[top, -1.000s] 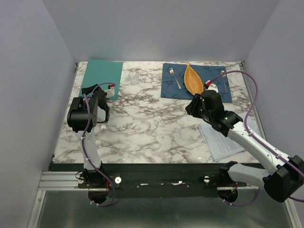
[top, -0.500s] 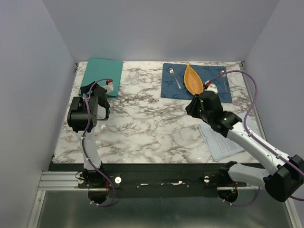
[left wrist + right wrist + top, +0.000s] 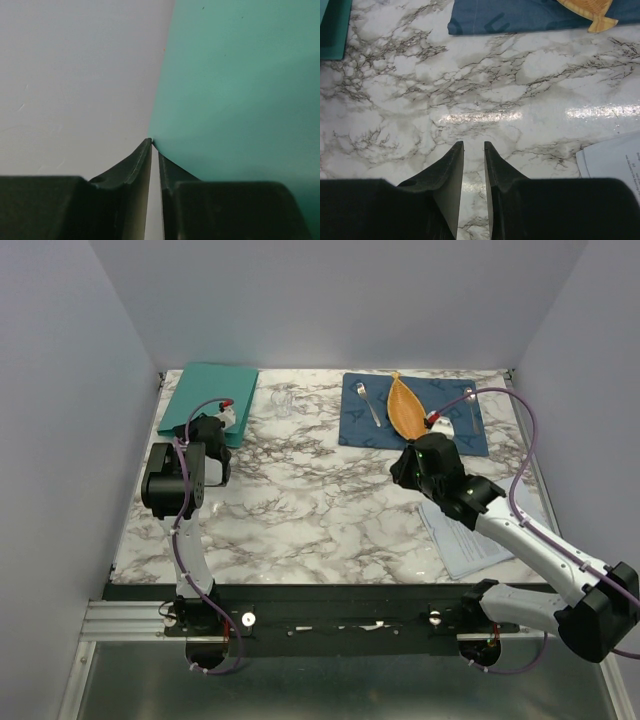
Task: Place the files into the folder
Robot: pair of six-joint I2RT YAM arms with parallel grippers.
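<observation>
Next, my right gripper pulls the lower cover open toward the middle, because my left gripper is holding one corner of the shut folder (image 3: 156, 141), far away from the files.
The teal folder (image 3: 210, 390) lies at the table's far left; in the left wrist view the folder (image 3: 240, 75) fills the right half. My left gripper (image 3: 218, 427) is at its near left corner, and the tips of the left gripper (image 3: 152, 142) are pinched together on that corner. The files (image 3: 470, 540), white printed sheets, lie at the near right beside my right arm; a corner of the files (image 3: 615, 160) shows in the right wrist view. My right gripper (image 3: 408, 466) hovers over bare marble left of them. Nothing sits in the narrow gap of the right gripper (image 3: 474, 144).
A dark blue placemat (image 3: 455, 425) at the far right carries a wooden leaf-shaped dish (image 3: 405, 405) and a spoon (image 3: 368, 403). A clear glass (image 3: 282, 400) stands just right of the folder. The folder's near corner (image 3: 332, 30) and the placemat's edge (image 3: 520, 17) show ahead of the right gripper.
My left gripper has moved forward onto the folder's near corner and its jaws have closed from wide open. The right gripper's jaws have narrowed and it has shifted slightly.
</observation>
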